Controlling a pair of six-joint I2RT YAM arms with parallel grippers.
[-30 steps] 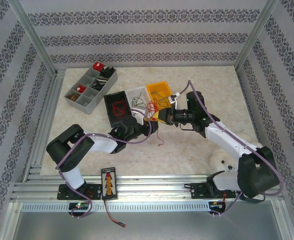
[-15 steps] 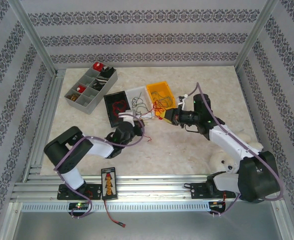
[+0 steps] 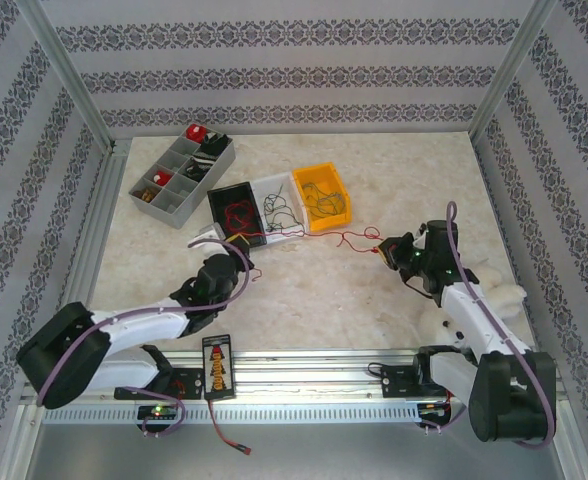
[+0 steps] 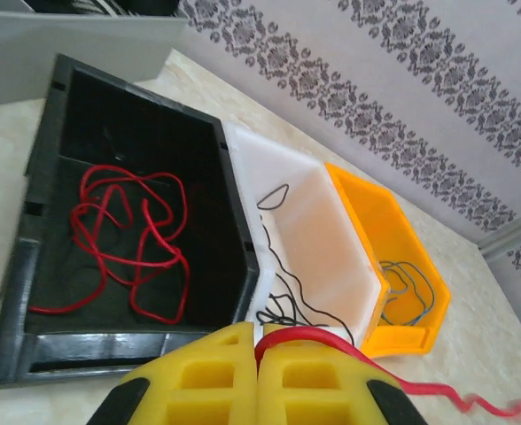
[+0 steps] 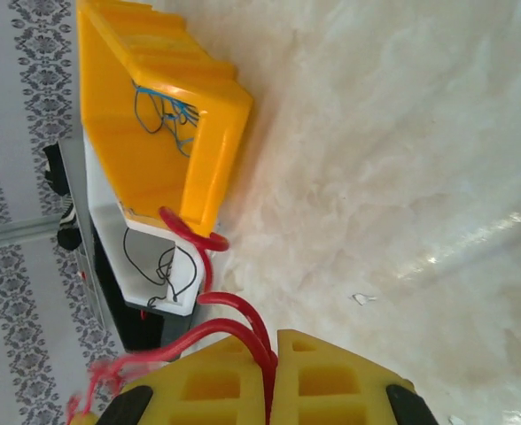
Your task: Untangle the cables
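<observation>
I should move my left gripper back while my right gripper carries the wire's end to the black bin (image 3: 235,212), because the red wire stretches (image 3: 342,236) past the yellow bin.
A single red wire (image 3: 326,236) is stretched over the table between my two grippers. My left gripper (image 3: 240,243) is shut on one end of it (image 4: 307,335), just in front of the bins. My right gripper (image 3: 382,248) is shut on the other end (image 5: 243,312), to the right of the bins. Behind the wire stand three bins. The black bin (image 3: 236,210) holds a bunch of red wires (image 4: 128,239). In the white bin (image 3: 279,205) lie black wires (image 4: 287,301). The yellow bin (image 3: 322,195) holds blue wires (image 5: 167,111).
A grey compartment tray (image 3: 179,175) stands at the back left. A white plush object (image 3: 499,300) lies beside the right arm. A black board (image 3: 217,365) and a red lead with a red plug (image 3: 236,442) lie on the near rail. Aluminium posts frame the table.
Both grippers have drawn apart from each other. The left moved left, the right moved right and nearer. The red wire is now pulled out long between them.
</observation>
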